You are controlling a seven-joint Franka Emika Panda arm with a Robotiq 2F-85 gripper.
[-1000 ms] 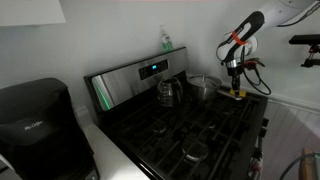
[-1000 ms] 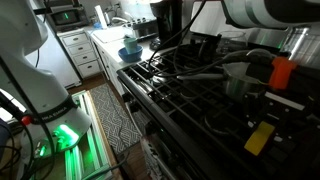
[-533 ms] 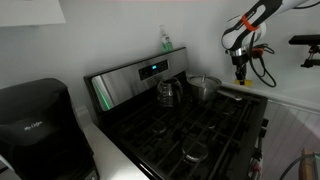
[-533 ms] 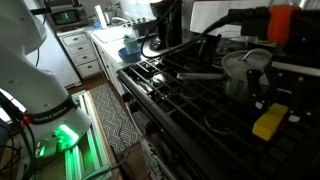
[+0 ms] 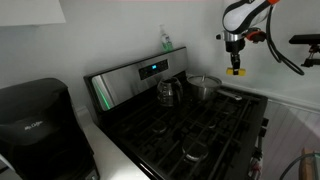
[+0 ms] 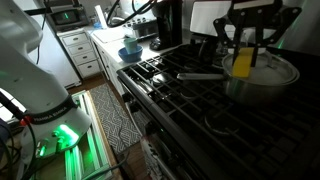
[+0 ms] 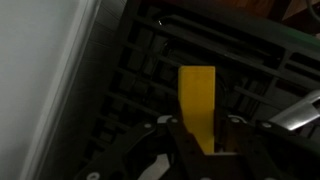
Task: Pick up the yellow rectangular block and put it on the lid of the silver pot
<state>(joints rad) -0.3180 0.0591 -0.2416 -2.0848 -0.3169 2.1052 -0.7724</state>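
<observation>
My gripper is holding the yellow block higher than the pot's lid and the way is open, so I should keep carrying it across until it rests on the lid.
My gripper is shut on the yellow rectangular block and holds it in the air, hanging down from the jaws. In the wrist view the block sticks out between the two fingers above the black stove grates. In an exterior view the block hangs just above the silver pot and its pale lid. In the exterior view from the front the pot sits on the back burner, below and left of the block.
A glass coffee carafe stands next to the pot. The black stove grates cover the cooktop. A black coffee maker stands on the counter, a green bottle behind the stove. A long handle lies across the grates.
My gripper has lifted the yellow block off the stove's edge and carried it up and towards the silver pot.
</observation>
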